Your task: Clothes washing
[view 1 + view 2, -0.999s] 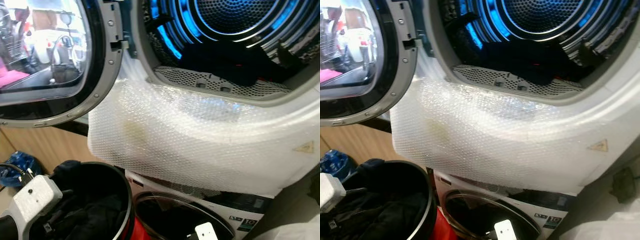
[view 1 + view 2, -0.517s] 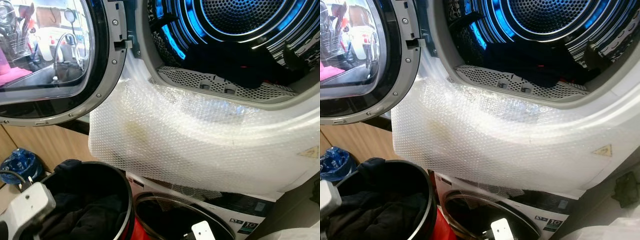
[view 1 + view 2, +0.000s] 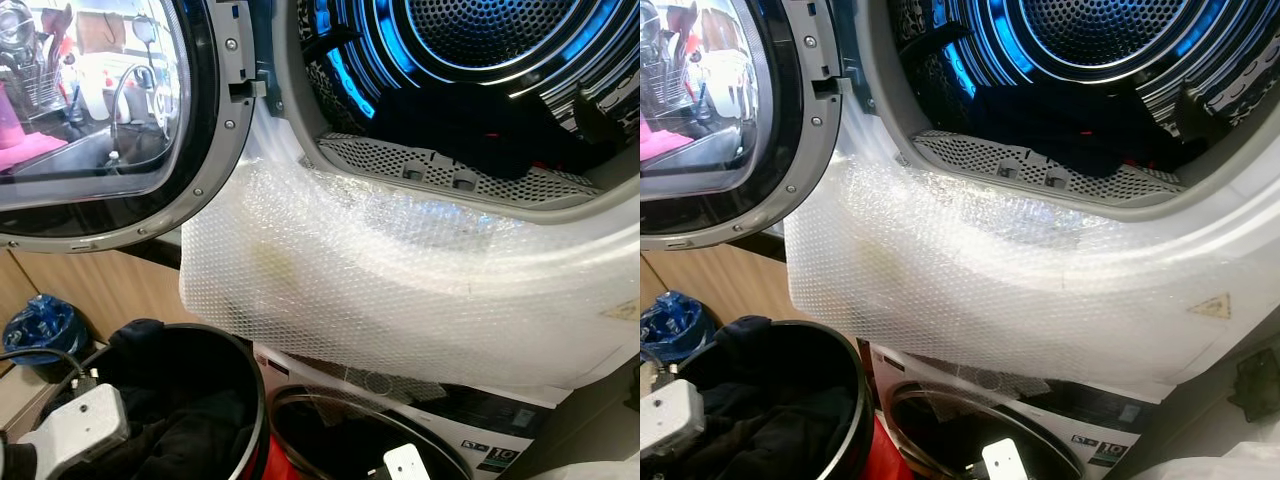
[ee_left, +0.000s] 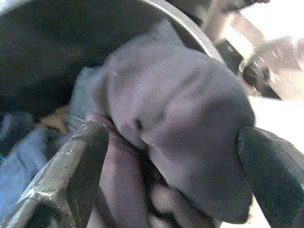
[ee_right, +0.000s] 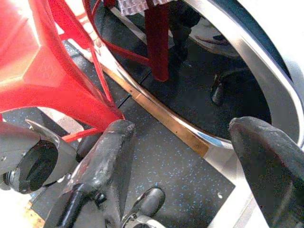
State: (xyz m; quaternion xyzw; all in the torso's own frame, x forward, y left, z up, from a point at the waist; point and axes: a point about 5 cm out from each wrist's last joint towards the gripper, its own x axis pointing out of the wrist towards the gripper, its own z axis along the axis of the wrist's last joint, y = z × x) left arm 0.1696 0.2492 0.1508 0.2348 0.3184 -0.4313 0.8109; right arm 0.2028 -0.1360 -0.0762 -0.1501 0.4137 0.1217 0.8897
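Observation:
The dark grey-purple garment droops over the black bucket's rim, still loose between the robot's open left fingers, so the left gripper needs to close on it before the robot carries it into the dryer.
A black bucket at the lower left holds dark clothes. My left arm's white wrist block reaches down into it. In the left wrist view my left gripper stands open, its fingers on either side of a bunched dark grey-purple garment. Above, the dryer drum glows blue and has dark clothes lying in it. My right gripper hangs open and empty low in front of the lower washer's glass door.
The dryer's round door swings open to the left. Bubble wrap covers the dryer's front below the opening. A lower washer sits underneath. A red stool stands by the bucket, and a blue bag lies on the floor at left.
My left wrist has sunk lower into the bucket. The camera has shifted slightly, so the dryer sits a little differently in the picture.

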